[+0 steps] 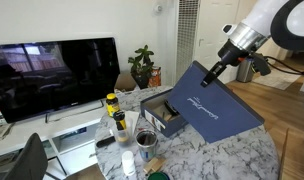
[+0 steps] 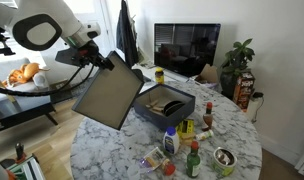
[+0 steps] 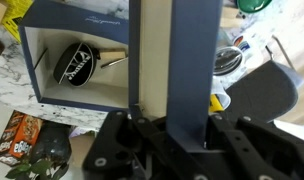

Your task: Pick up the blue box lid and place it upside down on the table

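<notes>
The blue box lid's hollow side (image 2: 105, 98) is toward the box, so my gripper should keep moving the lid down toward clear marble (image 1: 214, 158) until the lid's lower edge sits on it, then let go.
The blue box lid (image 1: 214, 106) is a large flat navy lid held tilted in the air beside the box, seen in both exterior views (image 2: 110, 97). In the wrist view it runs up the middle edge-on (image 3: 187, 60). My gripper (image 1: 214, 68) is shut on the lid's upper edge, also shown in an exterior view (image 2: 105, 62) and in the wrist view (image 3: 172, 128). The navy box base (image 2: 164, 103) stands open on the marble table (image 2: 112, 155), with a dark round item inside (image 3: 77, 65).
Bottles and jars (image 2: 187, 140) and a metal can (image 2: 224, 160) crowd the table beside the box. A TV (image 1: 52, 75) on a low white stand and a potted plant (image 1: 143, 66) are behind. A chair back (image 1: 30, 160) stands at the table's edge.
</notes>
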`<state>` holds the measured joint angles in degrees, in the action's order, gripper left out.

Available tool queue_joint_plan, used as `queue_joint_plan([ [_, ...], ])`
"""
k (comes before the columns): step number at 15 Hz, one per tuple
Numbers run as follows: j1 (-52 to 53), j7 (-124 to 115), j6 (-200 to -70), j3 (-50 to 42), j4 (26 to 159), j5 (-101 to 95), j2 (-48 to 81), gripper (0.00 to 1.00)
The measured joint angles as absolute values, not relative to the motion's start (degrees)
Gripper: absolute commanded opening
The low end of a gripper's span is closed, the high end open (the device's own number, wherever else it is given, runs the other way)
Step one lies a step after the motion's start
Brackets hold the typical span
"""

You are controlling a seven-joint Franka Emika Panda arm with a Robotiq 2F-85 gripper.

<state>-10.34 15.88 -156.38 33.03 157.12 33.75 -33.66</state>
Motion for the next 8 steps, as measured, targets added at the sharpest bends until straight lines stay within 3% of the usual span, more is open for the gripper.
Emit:
queue_joint_plan([
  [8, -19.4, 15.9, -153.3, 46.1, 157.3, 23.3, -32.7, 0.00],
])
